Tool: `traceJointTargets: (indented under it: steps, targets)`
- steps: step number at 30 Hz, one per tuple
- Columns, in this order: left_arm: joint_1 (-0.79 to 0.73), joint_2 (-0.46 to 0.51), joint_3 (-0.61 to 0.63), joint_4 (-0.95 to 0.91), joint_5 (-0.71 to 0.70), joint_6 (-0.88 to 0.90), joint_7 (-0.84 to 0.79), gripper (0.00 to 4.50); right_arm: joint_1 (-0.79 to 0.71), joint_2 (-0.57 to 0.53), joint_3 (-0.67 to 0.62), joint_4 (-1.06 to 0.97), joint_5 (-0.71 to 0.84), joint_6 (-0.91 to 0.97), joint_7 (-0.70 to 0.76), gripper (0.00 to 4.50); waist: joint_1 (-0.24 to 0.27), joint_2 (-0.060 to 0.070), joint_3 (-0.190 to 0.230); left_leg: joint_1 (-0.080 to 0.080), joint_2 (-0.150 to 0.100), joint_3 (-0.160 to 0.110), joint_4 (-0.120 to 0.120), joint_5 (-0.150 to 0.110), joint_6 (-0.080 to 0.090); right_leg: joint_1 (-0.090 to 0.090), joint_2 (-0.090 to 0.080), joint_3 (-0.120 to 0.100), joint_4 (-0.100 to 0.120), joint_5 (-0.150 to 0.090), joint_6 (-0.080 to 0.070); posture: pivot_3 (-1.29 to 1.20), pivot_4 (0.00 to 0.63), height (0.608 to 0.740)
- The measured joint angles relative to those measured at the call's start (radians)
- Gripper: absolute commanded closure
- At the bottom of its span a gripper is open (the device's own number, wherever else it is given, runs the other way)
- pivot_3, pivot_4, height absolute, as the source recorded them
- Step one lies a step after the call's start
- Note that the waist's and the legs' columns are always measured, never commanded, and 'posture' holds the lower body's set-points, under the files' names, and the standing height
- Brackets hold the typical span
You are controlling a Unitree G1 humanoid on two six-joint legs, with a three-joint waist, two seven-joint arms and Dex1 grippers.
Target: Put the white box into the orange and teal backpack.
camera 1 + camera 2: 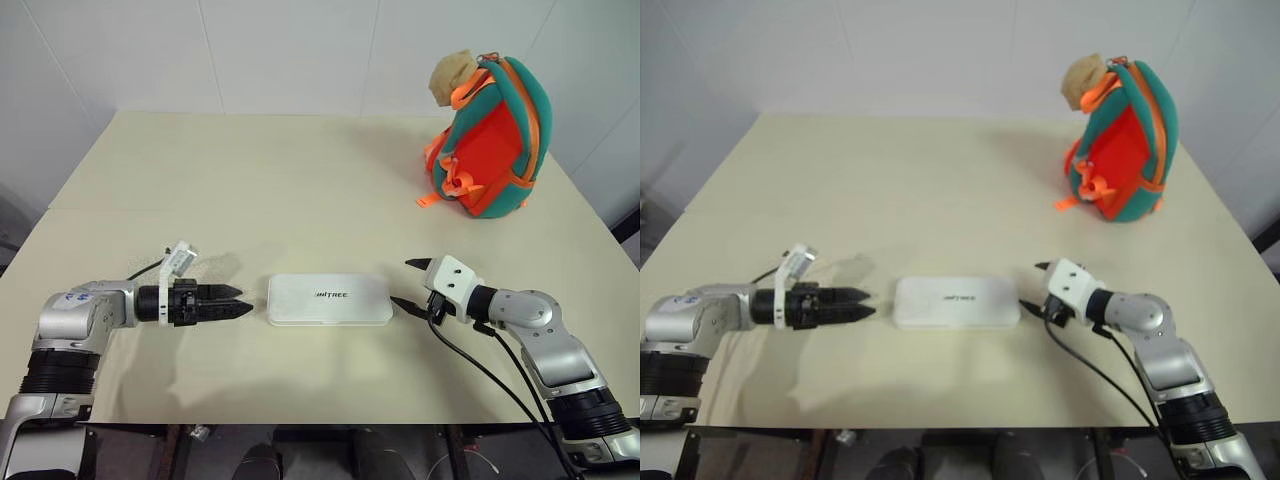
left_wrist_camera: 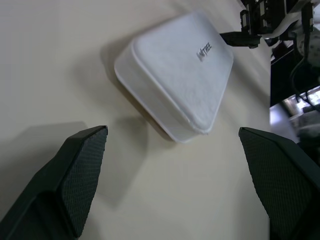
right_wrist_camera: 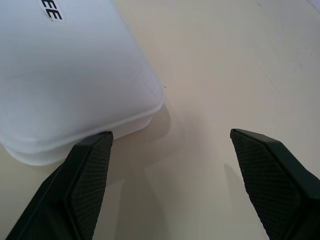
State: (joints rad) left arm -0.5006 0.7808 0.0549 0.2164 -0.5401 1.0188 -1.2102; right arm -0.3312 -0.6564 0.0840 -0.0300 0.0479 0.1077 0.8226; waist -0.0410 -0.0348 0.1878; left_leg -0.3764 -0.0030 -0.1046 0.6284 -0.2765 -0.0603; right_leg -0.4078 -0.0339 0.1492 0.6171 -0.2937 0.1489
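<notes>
The white box's loose end [image 1: 270, 301] is straight ahead of my left gripper's open fingers, so I should keep turning and moving in until they span its top [image 1: 287, 294] and bottom.
The white box [image 1: 328, 298] lies flat near the table's front edge, lettering up. My left gripper [image 1: 245, 302] is just off its left end, pointing at it; in the left wrist view the gripper [image 2: 172, 131] stands open with the box [image 2: 180, 75] a short way ahead. My right gripper [image 1: 407, 283] is open at the box's right end, and its nearer fingertip [image 3: 95, 150] sits close beside the box's corner [image 3: 75, 75]. Neither gripper holds anything. The orange and teal backpack [image 1: 492, 140] stands upright at the far right of the table, well away from both arms.
A tan plush [image 1: 452, 75] sits on top of the backpack. The beige table [image 1: 250, 180] stretches back to a white wall. Black cables [image 1: 480, 370] trail from my right wrist over the table's front edge.
</notes>
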Motion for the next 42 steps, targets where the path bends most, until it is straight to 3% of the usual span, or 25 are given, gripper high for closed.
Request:
traceJointTargets:
  steps: [11, 42]
  targets:
    - [-0.091, -0.075, -0.001, 0.119, -0.077, 0.189, 0.021, 0.01, -0.001, 0.002, 0.000, 0.002, 0.001, -0.001, 0.004, 0.03, 0.003, 0.000, 0.000, 0.000, 0.000, -0.001, 0.000, 0.000, 0.000, 0.000, 0.000, -0.001, 0.000, 0.000, 0.000, 0.00, 0.150, 0.740]
    - [-0.240, -0.209, -0.059, 0.350, -0.050, 0.148, 0.045, 0.01, 0.001, 0.011, -0.001, -0.006, 0.002, 0.007, 0.007, 0.03, 0.011, 0.000, 0.000, 0.001, -0.002, -0.001, 0.002, 0.001, -0.001, 0.001, -0.002, -0.002, 0.002, 0.000, 0.000, 0.00, 0.150, 0.740]
